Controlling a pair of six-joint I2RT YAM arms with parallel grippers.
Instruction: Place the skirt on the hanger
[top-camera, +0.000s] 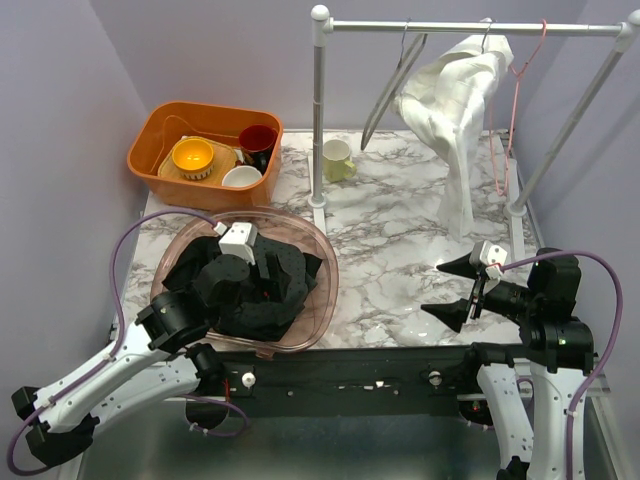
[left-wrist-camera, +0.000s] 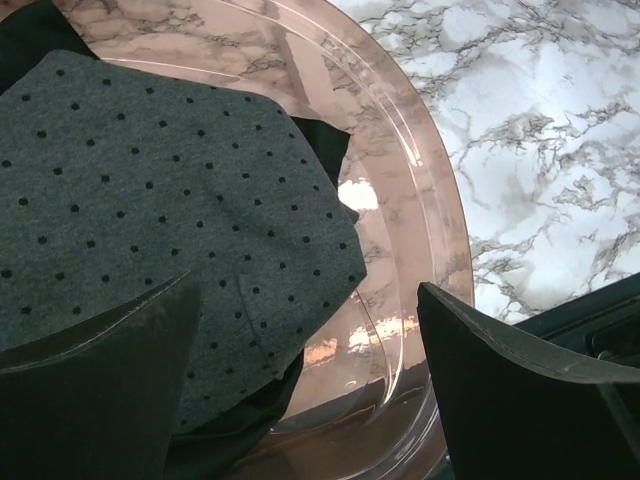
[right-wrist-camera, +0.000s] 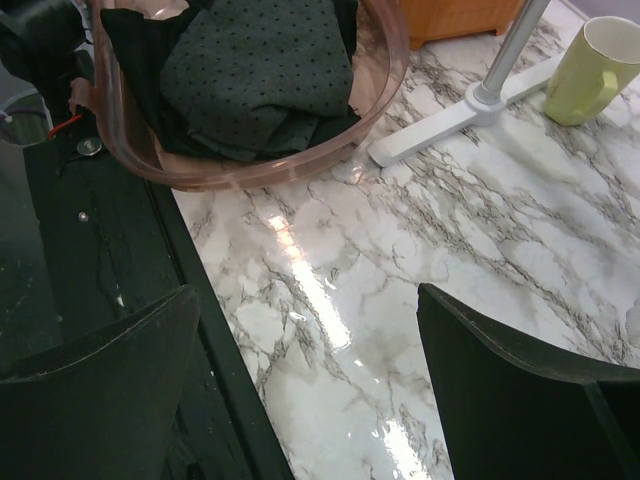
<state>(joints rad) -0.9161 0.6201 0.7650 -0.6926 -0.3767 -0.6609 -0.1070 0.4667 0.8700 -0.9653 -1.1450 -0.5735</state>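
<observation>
The skirt's dotted edge (left-wrist-camera: 318, 265) is on top of the black cloth (left-wrist-camera: 328, 147), under my open fingers. My left gripper goes on moving down until the fingers can pinch that edge.
The skirt (left-wrist-camera: 150, 200), dark grey with small black dots, lies folded on top of black cloth in a clear pink tub (top-camera: 325, 270) at the table's near left. My left gripper (top-camera: 245, 268) hovers open just over that pile, with its jaws wide above the skirt's edge and the tub's rim (left-wrist-camera: 420, 200); nothing is between them. An empty grey hanger (top-camera: 395, 75) hangs on the rail at the back. My right gripper (top-camera: 450, 290) is open over bare marble at the near right, pointing left toward the tub. The right wrist view shows the skirt (right-wrist-camera: 260, 70) in the tub (right-wrist-camera: 385, 80).
A white garment (top-camera: 450, 110) hangs on the rail beside a pink hanger (top-camera: 512, 110). The rack's post (top-camera: 318, 110) stands mid-table with a pale green mug (top-camera: 338, 160) next to it. An orange bin (top-camera: 160, 125) with bowls and cups sits at the back left.
</observation>
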